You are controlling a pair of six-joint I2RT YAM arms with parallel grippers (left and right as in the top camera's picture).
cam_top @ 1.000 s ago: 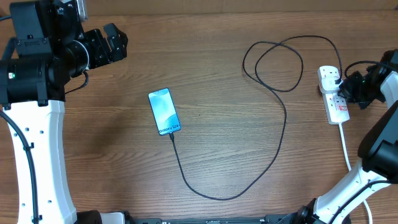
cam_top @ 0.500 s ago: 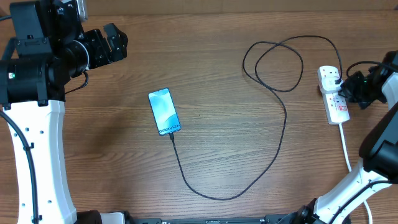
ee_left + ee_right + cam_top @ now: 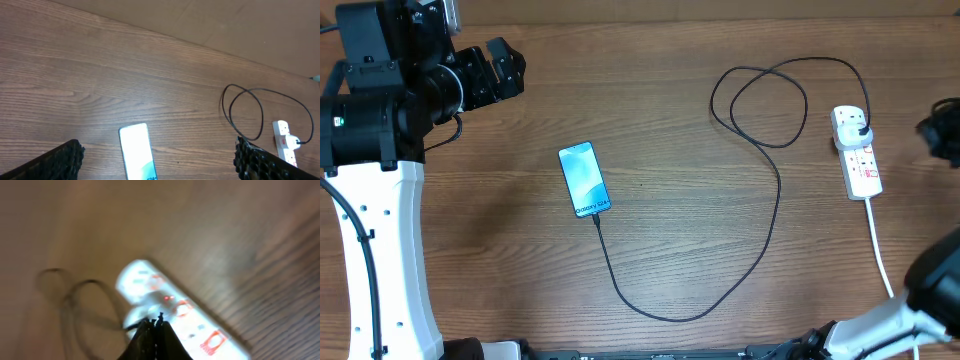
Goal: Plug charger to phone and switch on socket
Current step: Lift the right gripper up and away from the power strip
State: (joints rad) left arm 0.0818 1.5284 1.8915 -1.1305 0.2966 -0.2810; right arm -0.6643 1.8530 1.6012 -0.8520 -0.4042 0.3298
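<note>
My right gripper should move back next and open once it is clear of the socket [image 3: 857, 155], since the socket's red light [image 3: 167, 298] is glowing and the charger is in the phone.
The phone [image 3: 584, 180] lies flat at centre-left of the table, its blue-teal screen up, and also shows in the left wrist view as the phone [image 3: 136, 155]. The black charger [image 3: 772, 215] runs from the phone's lower end, sweeps right and loops up to its white plug [image 3: 861, 128], which is seated in the white socket [image 3: 856, 152]. My left gripper [image 3: 506, 64] hangs open at the far left, away from everything. My right gripper [image 3: 158, 321] is shut on nothing, hovering just off the blurred socket [image 3: 200, 325], where a small red light [image 3: 167, 298] glows.
The socket's thick white cord [image 3: 878, 245] runs down toward the table's front edge on the right. Dark and white parts of my right arm [image 3: 945, 138] show at the overhead view's right edge. The left arm's white base [image 3: 380, 250] stands along the left side.
My right gripper has drawn back to the right, off the socket, to the edge of the overhead view. Phone, charger and left arm have not moved.
</note>
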